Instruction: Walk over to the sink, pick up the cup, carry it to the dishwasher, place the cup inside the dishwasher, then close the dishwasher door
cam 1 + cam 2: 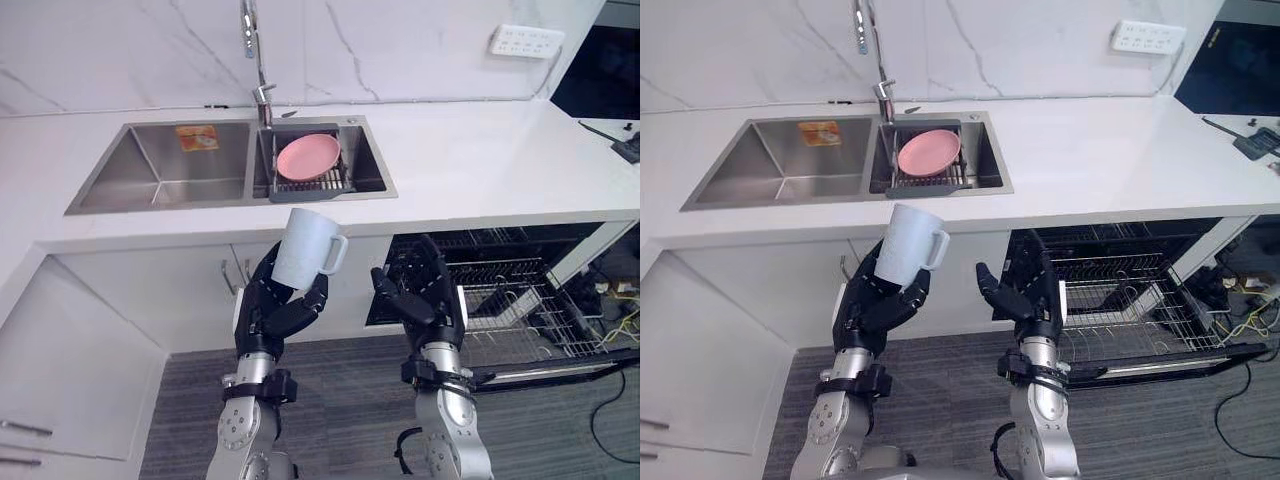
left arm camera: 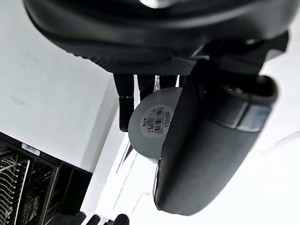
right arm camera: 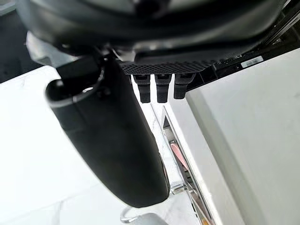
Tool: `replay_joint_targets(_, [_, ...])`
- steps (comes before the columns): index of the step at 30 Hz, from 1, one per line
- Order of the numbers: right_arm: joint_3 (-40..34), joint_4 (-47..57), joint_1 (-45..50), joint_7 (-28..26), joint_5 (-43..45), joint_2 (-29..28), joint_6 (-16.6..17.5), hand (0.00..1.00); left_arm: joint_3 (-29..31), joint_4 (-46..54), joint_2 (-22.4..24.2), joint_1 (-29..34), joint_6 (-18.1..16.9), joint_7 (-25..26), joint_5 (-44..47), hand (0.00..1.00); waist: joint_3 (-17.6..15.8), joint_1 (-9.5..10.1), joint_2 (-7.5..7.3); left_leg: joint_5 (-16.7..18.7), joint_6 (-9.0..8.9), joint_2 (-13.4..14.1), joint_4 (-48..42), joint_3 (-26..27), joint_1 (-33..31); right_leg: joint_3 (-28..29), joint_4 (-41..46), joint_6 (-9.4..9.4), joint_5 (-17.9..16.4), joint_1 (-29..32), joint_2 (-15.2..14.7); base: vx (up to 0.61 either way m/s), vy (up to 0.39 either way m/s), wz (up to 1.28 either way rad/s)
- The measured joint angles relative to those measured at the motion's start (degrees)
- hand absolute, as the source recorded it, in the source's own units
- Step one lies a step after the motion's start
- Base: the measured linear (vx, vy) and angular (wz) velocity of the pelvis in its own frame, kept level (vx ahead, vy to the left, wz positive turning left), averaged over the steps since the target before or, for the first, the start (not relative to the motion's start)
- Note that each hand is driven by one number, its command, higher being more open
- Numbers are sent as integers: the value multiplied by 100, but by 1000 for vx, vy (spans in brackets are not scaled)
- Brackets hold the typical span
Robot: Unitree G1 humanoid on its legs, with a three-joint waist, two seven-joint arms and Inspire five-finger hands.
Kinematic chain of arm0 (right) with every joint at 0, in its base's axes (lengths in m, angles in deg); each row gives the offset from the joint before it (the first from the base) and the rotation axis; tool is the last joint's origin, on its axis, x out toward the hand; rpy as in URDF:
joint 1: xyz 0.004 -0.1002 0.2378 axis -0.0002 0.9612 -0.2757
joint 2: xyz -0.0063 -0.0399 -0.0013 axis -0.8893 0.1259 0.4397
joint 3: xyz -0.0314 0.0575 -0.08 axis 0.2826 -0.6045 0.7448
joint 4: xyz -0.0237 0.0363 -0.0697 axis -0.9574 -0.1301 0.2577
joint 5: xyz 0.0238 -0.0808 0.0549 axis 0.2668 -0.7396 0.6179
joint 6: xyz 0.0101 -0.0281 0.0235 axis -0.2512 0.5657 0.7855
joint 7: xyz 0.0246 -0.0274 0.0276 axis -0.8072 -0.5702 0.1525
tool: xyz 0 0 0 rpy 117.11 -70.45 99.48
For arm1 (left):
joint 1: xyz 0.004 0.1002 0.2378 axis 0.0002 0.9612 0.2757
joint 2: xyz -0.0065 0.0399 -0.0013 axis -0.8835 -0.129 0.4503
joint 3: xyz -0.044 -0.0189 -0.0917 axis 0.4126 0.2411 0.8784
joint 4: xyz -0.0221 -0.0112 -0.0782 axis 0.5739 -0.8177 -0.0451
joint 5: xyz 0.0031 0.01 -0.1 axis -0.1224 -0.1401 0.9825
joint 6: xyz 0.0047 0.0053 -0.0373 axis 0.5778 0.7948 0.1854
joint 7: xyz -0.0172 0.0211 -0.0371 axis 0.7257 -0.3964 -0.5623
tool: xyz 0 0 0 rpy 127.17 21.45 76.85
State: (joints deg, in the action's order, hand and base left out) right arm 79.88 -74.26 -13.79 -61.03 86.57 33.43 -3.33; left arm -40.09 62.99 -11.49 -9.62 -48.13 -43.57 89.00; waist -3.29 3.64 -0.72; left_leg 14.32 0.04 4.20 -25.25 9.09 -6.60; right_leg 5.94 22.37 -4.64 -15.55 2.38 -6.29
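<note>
I expect the cup to tip onto its side when I put it on the wire rack, because the rack has curved wires and open gaps.
A pale mug with a handle is held tipped over, its mouth pointing away, in front of the counter edge, below the sink. My left hand is curled round its lower part; the left wrist view shows the cup's labelled bottom between thumb and fingers. My right hand hangs open beside it, holding nothing, in front of the open dishwasher. The dishwasher's door is folded down and its wire rack is pulled out.
A pink plate lies in a dark drainer in the sink's right basin, under the tap. White counter runs right to a wall socket. White cabinet doors stand under the sink; grey floor lies below.
</note>
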Motion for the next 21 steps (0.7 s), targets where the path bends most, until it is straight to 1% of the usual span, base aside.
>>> replay_joint_targets(1, [2, -9, 0, -6, -15, 1, -3, 90, 0, 10, -5, -2, 0, -2, -1, 30, -1, 1, -5, 52, 38, 14, 86, 109, 84, -14, 244, -33, -19, 130, -10, 70, 89, -76])
replay_joint_targets(2, [2, -66, -13, -16, -50, -4, -26, 90, 2, 11, -23, 6, 0, -2, 0, 30, -5, 1, -52, 65, 49, 21, 198, 291, 211, -125, 731, -58, -16, 407, -49, 34, 48, -66])
replay_joint_targets(3, [1, -132, -33, -25, -55, -11, -36, 90, 0, 11, -53, 15, 0, -2, 0, 30, 4, -16, -76, 70, 59, 33, 264, 419, 300, -322, 1023, -123, 22, 587, -115, 50, 40, -79])
replay_joint_targets(4, [0, -287, -102, -32, -65, -9, -42, 90, 4, 12, -91, 16, 0, -2, 0, 30, 0, -55, -84, 96, 101, 71, 379, 557, 459, -620, 1393, -233, 92, 787, -205, 44, 8, -60])
replay_joint_targets(5, [1, -405, -147, -38, -70, -1, -47, 90, 4, 14, -111, 16, 0, -2, 0, 30, 3, -108, -89, 104, 112, 101, 470, 609, 563, -858, 1526, -164, 15, 844, -269, 66, -40, -53])
replay_joint_targets(6, [21, -525, -189, -40, -101, -11, -55, 90, 4, 22, -116, 11, -3, -2, 0, 30, 20, -163, -85, 125, 81, 137, 544, 683, 630, -1119, 1481, 28, -117, 944, -310, 49, -76, -33])
replay_joint_targets(7, [76, -575, -214, -43, -127, -4, -55, 90, 5, 35, -117, 5, -4, -2, 1, 30, 38, -166, -111, 142, 52, 174, 536, 730, 630, -1222, 1373, 85, -142, 1008, -301, 57, -97, -34])
replay_joint_targets(8, [135, -649, -261, -53, -169, 2, -55, 90, 3, 82, -137, 5, -5, -2, 1, 30, 68, -165, -206, 206, -56, 190, 443, 776, 603, -1394, 912, 238, 56, 1047, -261, 80, -118, -25])
replay_joint_targets(9, [189, -669, -285, -56, -170, 0, -55, 90, -12, 79, -134, -21, -10, -7, 1, 30, 60, -173, -239, 286, -116, 214, 319, 749, 579, -1440, 785, 216, 3, 998, -229, 113, -145, -23])
replay_joint_targets(10, [204, -701, -265, -69, -171, 95, -81, 90, -68, 75, -102, -15, 9, -9, -1, 30, 27, -173, -94, 332, -191, 353, 231, 447, 543, -1505, 638, 289, 37, 882, -45, 130, -171, -7])
replay_joint_targets(11, [197, -700, -232, -70, -170, 153, -90, 90, -110, 75, -71, -14, 10, -11, -2, 30, 40, -181, -43, 345, -213, 401, 236, 355, 523, -1544, 592, 317, 29, 863, 13, 99, -127, 0])
replay_joint_targets(12, [185, -696, -195, -70, -170, 185, -91, 90, -126, 75, -40, -14, 12, -29, -3, 30, 50, -182, -20, 350, -221, 432, 245, 332, 521, -1572, 559, 333, 20, 839, 44, 116, -131, 12])
replay_joint_targets(13, [160, -680, -106, -67, -168, 227, -92, 90, -101, 77, 82, -14, 11, -95, -2, 30, 41, -180, 27, 342, -245, 550, 160, 260, 536, -1650, 425, 377, -5, 689, 158, 100, -93, 13])
replay_joint_targets(15, [169, -637, -72, -65, -167, 222, -93, 90, -96, 77, 101, -9, 12, -102, 0, 30, 15, -167, 62, 335, -257, 663, -162, 254, 481, -1675, 326, 399, -17, 545, 234, 81, -72, 3])
replay_joint_targets(16, [194, -514, -14, -65, -167, 224, -94, 90, -60, 77, 104, -1, 11, -103, 2, 30, -12, -154, 115, 324, -251, 793, -656, 247, 362, -1664, 231, 417, -23, 373, 318, 93, -40, -10])
replay_joint_targets(17, [212, -317, 54, -66, -165, 225, -94, 90, 15, 82, 130, 14, 11, -110, 2, 30, -11, -132, 166, 223, -223, 899, -1206, 220, 172, -1639, 141, 434, -25, 236, 369, 106, -21, -12])
replay_joint_targets(18, [229, -230, 64, -67, -165, 220, -94, 90, 70, 84, 143, 20, 11, -109, 4, 30, -13, -123, 149, 142, -170, 917, -1467, 193, 24, -1604, 86, 449, -16, 182, 359, 120, 25, -15])
replay_joint_targets(19, [234, -108, 63, -73, -165, 218, -91, 90, 123, 85, 156, 30, 12, -109, 4, 30, -13, -71, 94, 250, -182, 891, -1543, 107, -102, -1560, -3, 456, 10, 136, 331, 115, 64, -25])
replay_joint_targets(20, [174, 40, 34, -70, -164, 217, -80, 90, 121, 95, 154, 25, 3, -110, 4, 30, 22, 6, 119, 448, -165, 770, -1281, -22, -241, -1482, -95, 429, 46, 127, 304, 133, 119, -34])
replay_joint_targets(21, [101, 56, -45, -70, -164, 221, -34, 90, 116, 95, 149, 26, -4, -111, 2, 30, 32, 32, 133, 484, -187, 600, -795, -219, -337, -1415, -133, 384, 71, 125, 257, 107, 131, -34])
